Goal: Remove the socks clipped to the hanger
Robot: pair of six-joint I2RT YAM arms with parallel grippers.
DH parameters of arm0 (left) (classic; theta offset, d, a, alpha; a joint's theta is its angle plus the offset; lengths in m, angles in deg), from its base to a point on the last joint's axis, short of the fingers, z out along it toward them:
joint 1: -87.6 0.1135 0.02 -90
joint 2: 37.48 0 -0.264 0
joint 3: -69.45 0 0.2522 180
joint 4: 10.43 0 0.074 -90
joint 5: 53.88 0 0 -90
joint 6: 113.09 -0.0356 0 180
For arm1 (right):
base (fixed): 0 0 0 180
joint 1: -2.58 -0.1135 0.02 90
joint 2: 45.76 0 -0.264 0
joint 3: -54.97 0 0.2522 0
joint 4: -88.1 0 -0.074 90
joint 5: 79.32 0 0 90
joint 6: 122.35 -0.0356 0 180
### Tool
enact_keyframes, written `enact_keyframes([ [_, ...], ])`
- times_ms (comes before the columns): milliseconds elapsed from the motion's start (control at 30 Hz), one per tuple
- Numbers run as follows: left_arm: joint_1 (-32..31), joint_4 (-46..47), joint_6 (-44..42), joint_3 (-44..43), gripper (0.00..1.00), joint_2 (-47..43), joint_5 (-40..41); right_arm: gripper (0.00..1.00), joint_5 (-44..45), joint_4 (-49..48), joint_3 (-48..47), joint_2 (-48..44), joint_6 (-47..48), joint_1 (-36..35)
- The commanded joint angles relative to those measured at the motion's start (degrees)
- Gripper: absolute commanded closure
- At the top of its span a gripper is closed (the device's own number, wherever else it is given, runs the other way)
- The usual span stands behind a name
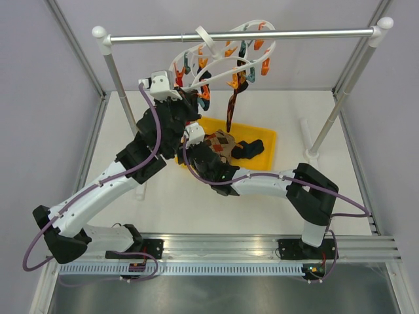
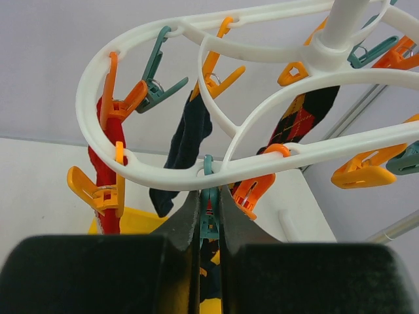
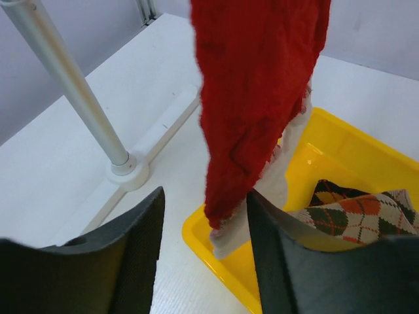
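My left gripper needs to move back from the teal peg (image 2: pixel 209 226) it is closed on and squeeze the orange peg (image 2: pixel 105 193), because the orange peg holds the red sock.
The white oval hanger (image 1: pixel 226 52) hangs from the silver rail, with orange and teal pegs. In the left wrist view the hanger (image 2: pixel 163 39) fills the top. My left gripper (image 2: pixel 209 193) is shut on a teal peg (image 2: pixel 209 219) just under the ring. A red sock (image 2: pixel 103 173), a navy sock (image 2: pixel 185 147) and an argyle sock (image 2: pixel 302 118) hang clipped. My right gripper (image 3: pixel 204 196) is open. The lower end of a red sock with a beige toe (image 3: pixel 255 98) hangs between its jaws, close to the right finger (image 3: pixel 268 248). In the top view the left gripper (image 1: pixel 190 104) is at the hanger's near side, and the right gripper (image 1: pixel 188 145) is below it.
A yellow tray (image 1: pixel 262 136) under the hanger holds loose argyle and dark socks (image 1: pixel 226 144); the tray (image 3: pixel 340 140) and an argyle sock (image 3: pixel 357 216) show in the right wrist view. The rail's left post (image 3: pixel 65 78) and foot (image 3: pixel 127 171) stand close on the left.
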Motion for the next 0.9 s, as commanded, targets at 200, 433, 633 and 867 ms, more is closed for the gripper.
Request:
enact_keyframes([
  [200,0.16,-4.63,-0.31,-1.05,0.96,-1.72,-9.33,0.95,3.6,0.57,-0.52,-2.53,2.49,-0.12],
  [433,0.16,-4.81,-1.45,1.94,0.76,-6.02,-15.31,0.97,2.81,0.66,2.73,-5.96,3.2,-0.12],
  [633,0.16,-3.93,-3.21,3.7,0.57,-9.81,-23.3,0.98,3.07,1.01,3.35,-7.02,3.73,-0.12],
  [867,0.16,-2.26,-4.26,7.12,0.51,-14.37,-29.64,0.97,2.63,1.53,3.53,-7.99,3.73,-0.12],
])
